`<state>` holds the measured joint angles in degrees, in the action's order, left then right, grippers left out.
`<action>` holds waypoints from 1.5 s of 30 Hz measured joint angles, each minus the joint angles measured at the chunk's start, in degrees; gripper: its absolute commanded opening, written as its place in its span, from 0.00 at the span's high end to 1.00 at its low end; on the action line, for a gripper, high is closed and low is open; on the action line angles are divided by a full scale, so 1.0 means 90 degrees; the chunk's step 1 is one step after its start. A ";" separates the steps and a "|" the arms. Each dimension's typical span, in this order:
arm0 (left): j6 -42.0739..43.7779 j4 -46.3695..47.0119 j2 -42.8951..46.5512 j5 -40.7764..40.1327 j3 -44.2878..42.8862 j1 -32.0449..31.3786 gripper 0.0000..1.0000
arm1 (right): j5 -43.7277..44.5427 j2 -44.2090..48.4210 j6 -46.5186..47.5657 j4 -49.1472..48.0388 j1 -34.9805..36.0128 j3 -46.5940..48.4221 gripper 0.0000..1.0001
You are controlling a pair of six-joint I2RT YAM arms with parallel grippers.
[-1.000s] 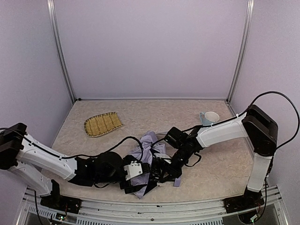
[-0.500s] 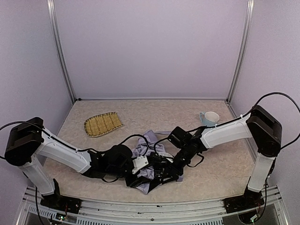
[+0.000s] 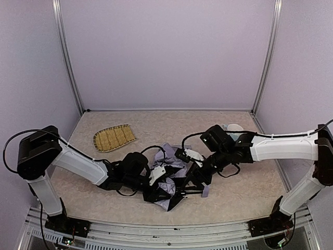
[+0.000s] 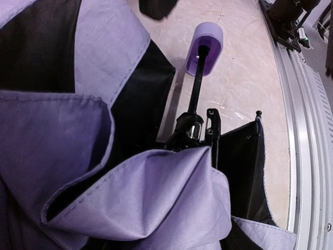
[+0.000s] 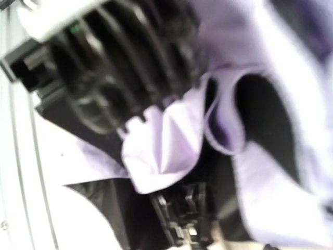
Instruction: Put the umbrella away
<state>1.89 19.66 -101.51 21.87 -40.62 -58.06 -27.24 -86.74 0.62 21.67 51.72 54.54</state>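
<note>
The umbrella's loose panel (image 4: 243,165) spreads out past the folds in my left gripper. My right gripper should hold these folds (image 4: 179,182) while my left gripper gathers the panel in.
The umbrella (image 3: 167,179) lies crumpled near the table's front middle, lavender fabric with black lining. My left gripper (image 3: 155,181) is pushed into its left side, and folds of the umbrella (image 4: 156,198) cover its fingers in the left wrist view. There the thin black shaft (image 4: 196,91) runs up to the lavender handle knob (image 4: 205,46), which rests on the table. My right gripper (image 3: 194,172) hovers over the umbrella's right side. The right wrist view is blurred: umbrella fabric (image 5: 166,140) and black ribs (image 5: 182,219) show, and my black ridged left gripper.
A woven bamboo tray (image 3: 114,137) lies at the back left. A pale cup (image 3: 233,127) stands at the back right, partly behind my right arm. The metal front rail (image 4: 304,135) runs just beyond the handle knob. Walls close in three sides.
My right arm has stretched out lower and pulled its gripper up and right off the fabric. My left gripper has pushed right, deeper into the umbrella, whose folds have shifted.
</note>
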 measured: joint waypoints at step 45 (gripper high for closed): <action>0.0155 -0.1540 -0.1149 0.2905 -0.1639 0.0821 0.31 | 0.2589 -0.0894 0.2708 -0.4063 0.1377 -0.1809 0.84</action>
<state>3.29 5.80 -111.85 48.01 -55.37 -50.68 -3.95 -94.78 24.99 -14.90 64.12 38.26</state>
